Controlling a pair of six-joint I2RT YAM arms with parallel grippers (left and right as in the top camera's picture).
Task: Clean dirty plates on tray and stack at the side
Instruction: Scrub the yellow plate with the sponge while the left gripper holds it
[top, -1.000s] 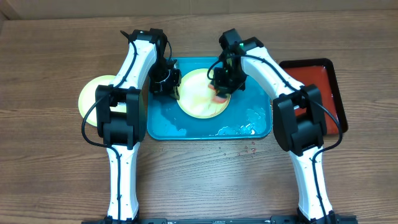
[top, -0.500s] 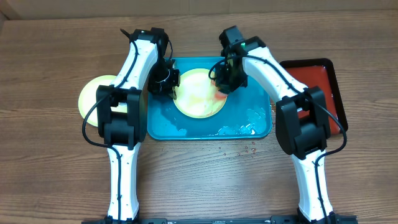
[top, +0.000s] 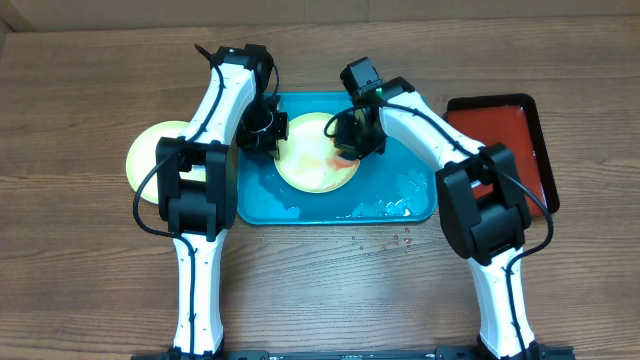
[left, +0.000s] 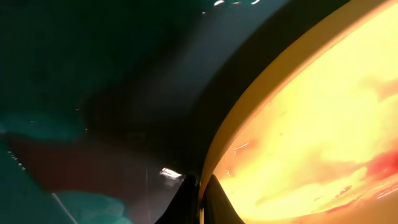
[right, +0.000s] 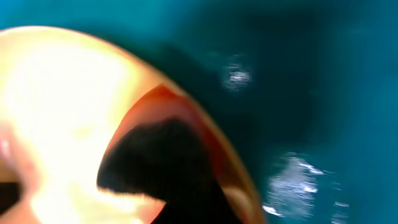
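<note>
A red smear is still inside the plate while the pad is at the plate's rim (top: 356, 170), so my right gripper should wipe the pad back across the plate's middle (top: 316, 153).
A pale yellow plate (top: 315, 160) with a red smear lies in the turquoise tray (top: 415, 150). My left gripper (top: 274, 136) is shut on the plate's left rim; in the left wrist view the fingers (left: 202, 194) pinch the plate's edge (left: 311, 118) over the tray (left: 56, 56). My right gripper (top: 350, 140) presses a reddish pad (top: 346, 155) onto the plate's right side. The right wrist view is blurred: a dark finger (right: 165, 168), the red pad (right: 208, 140), the plate (right: 56, 87) and the tray (right: 323, 68). A second yellow-green plate (top: 148, 160) lies on the table to the left. The blue-white plate is out of view.
A red tray with a dark rim (top: 505, 140) sits to the right of the turquoise tray. Foam and water patches (top: 385, 208) lie along the turquoise tray's front edge. A few drops (top: 398, 240) are on the wooden table in front of it.
The right gripper has slid left across the plate with the reddish pad. The plate and the left gripper have shifted slightly left.
</note>
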